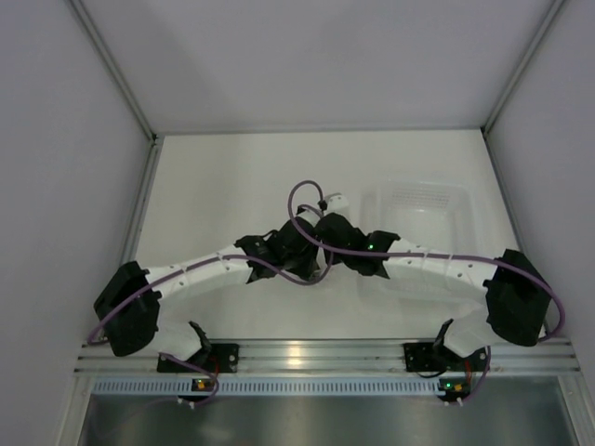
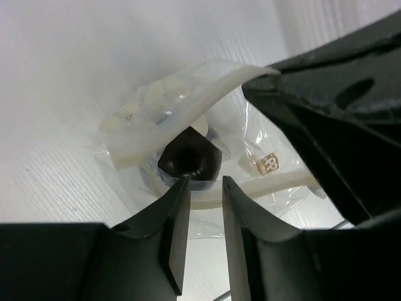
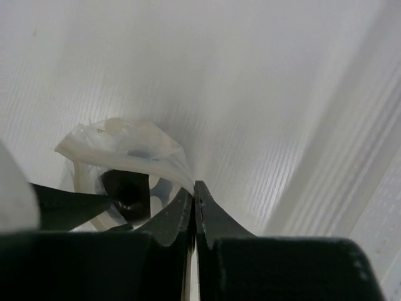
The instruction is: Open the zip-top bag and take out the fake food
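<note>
The dark ball (image 2: 190, 155) is beyond the left gripper's fingers inside the zip-top bag, so the robot's right gripper should keep hold of the white rim (image 3: 164, 172) while the left gripper reaches deeper.
The zip-top bag (image 2: 135, 135) is small, clear and crinkly, with a white zip rim, and hangs between both grippers above the table. The fake food (image 2: 190, 157), a dark glossy ball, sits inside it. My left gripper (image 2: 203, 185) has its jaws apart, tips right at the ball, with bag plastic showing in the gap. My right gripper (image 3: 194, 185) is shut on the bag's white rim (image 3: 169, 166); the ball (image 3: 125, 191) shows to its left. In the top view both grippers meet mid-table, with a bit of the bag (image 1: 333, 199) showing below them.
A white translucent rectangular tub (image 1: 423, 223) stands on the table right of the grippers, partly under the right arm. White walls enclose the table on the left, back and right. A purple cable (image 1: 302, 195) loops above the wrists.
</note>
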`<state>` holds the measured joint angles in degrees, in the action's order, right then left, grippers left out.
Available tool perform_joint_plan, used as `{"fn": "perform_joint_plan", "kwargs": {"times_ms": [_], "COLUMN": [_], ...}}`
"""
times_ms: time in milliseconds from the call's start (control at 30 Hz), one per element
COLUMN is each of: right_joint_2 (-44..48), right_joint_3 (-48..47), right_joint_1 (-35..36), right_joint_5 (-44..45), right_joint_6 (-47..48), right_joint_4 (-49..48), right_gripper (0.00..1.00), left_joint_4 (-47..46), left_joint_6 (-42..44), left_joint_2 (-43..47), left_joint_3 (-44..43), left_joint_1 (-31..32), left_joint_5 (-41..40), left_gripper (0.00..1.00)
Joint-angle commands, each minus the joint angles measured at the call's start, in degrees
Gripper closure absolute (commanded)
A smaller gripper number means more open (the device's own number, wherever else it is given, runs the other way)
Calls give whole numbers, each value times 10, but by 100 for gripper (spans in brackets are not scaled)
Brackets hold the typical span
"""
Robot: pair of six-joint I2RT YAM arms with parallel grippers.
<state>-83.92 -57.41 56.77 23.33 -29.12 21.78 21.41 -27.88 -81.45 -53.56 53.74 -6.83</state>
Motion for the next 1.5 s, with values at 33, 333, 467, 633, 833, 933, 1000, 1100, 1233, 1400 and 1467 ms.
{"fn": "perform_joint_plan", "kwargs": {"times_ms": [33,333,467,633,833,933,1000,1100,1233,1400,1467], "right_joint_2": [48,39,39,33,31,36,38,48,74,96,99], "right_joint_3": [6,-2,0,-8,0,9,14,24,36,51,54], "right_joint_1": [77,141,146,146,129,123,119,111,100,92,91], "right_joint_5": [22,94,122,149,138,136,135,131,127,116,106], "right_joint_6": [-11,-77,-93,-86,-78,-69,-68,-66,-63,-54,-53], "right_joint_4": [-107,-95,-80,-53,-43,-44,-43,-44,-45,-62,-65], "right_gripper": [100,100,100,100,100,100,100,100,100,100,100], "left_joint_4": [-11,-160,-168,-168,-168,-168,-168,-166,-127,-124,-124], "left_joint_6": [-82,-181,-179,-171,-169,-185,-192,-194,-176,-181,-183], "left_joint_2": [23,86,53,19,-27,-47,-56,-64,-113,-140,-147], "left_joint_3": [10,93,97,97,75,67,62,53,10,-6,-9], "left_joint_1": [-7,2,3,18,32,32,32,32,33,36,37], "left_joint_5": [-81,-103,-72,-49,-27,-31,-37,-34,-24,-29,-34], "left_gripper": [67,68,69,62,60,60,59,53,43,43,43]}}
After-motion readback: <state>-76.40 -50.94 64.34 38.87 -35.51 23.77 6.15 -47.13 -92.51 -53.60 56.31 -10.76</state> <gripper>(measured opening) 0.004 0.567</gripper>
